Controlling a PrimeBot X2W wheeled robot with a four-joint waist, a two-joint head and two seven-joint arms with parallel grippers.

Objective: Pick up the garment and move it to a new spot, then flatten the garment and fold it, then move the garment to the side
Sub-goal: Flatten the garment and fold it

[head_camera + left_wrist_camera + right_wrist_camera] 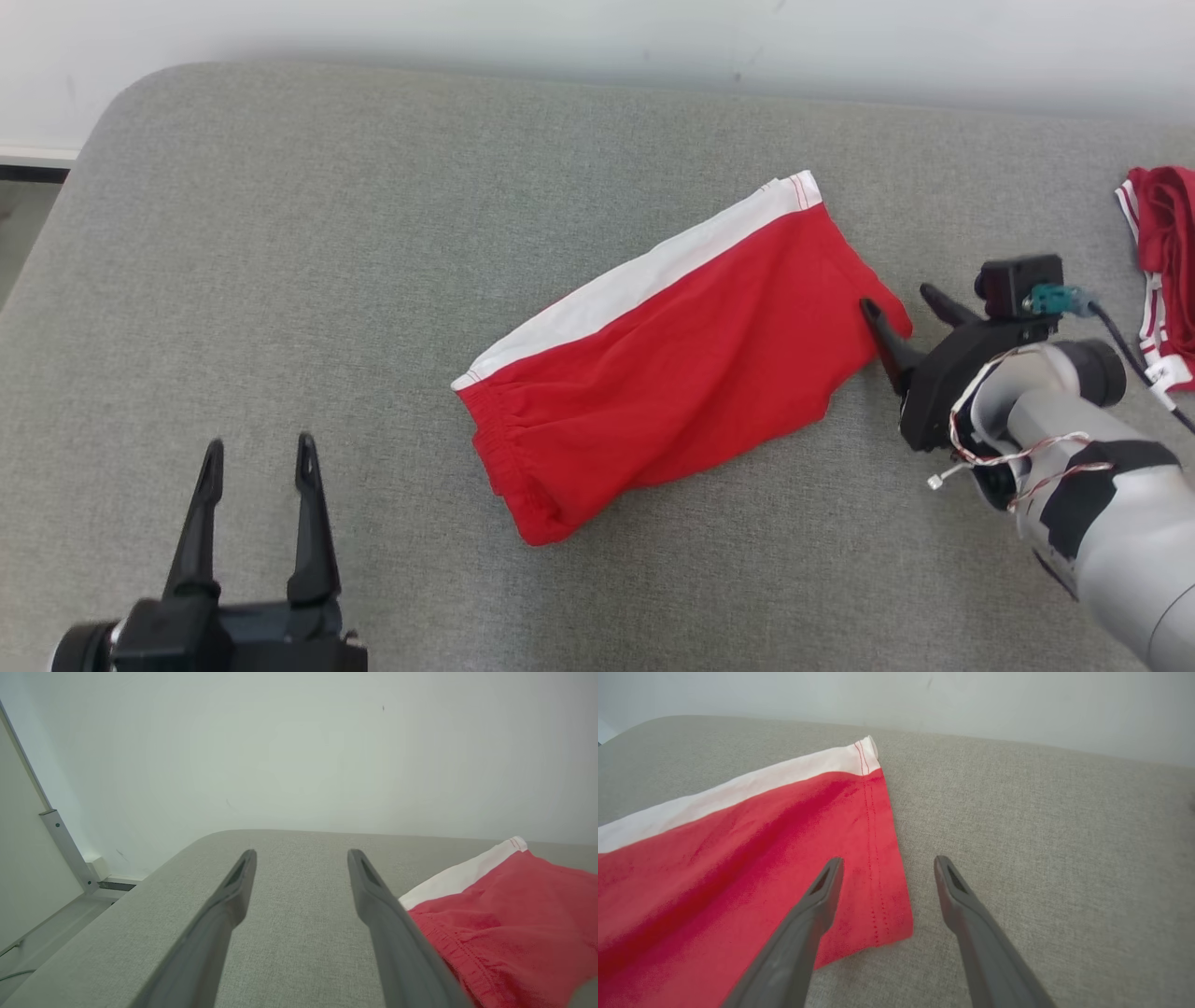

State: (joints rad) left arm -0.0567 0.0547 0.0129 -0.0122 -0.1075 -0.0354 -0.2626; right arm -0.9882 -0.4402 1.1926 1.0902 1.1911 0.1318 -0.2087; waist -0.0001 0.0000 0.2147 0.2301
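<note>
The shorts (683, 370)' white band (644, 280) goes unbroken from hem to waistband, so I expect the shorts to double up into a squarish stack once I fold the hem over.
The garment (681, 359) is a pair of red shorts with a white side band, folded and lying slantwise on the grey padded table (308, 243). My right gripper (901, 299) is open at the garment's right hem, one finger over the red cloth (738, 868) and the other over bare table. My left gripper (259, 453) stands open at the lower left, a short way left of the elastic waistband (490, 938), with nothing between its fingers (233, 896).
Another red and white garment (1162, 261) lies folded at the table's right edge. A pale wall (597, 37) runs behind the table. The table's rounded left corner (196, 844) drops off to the floor beside a metal post (65, 849).
</note>
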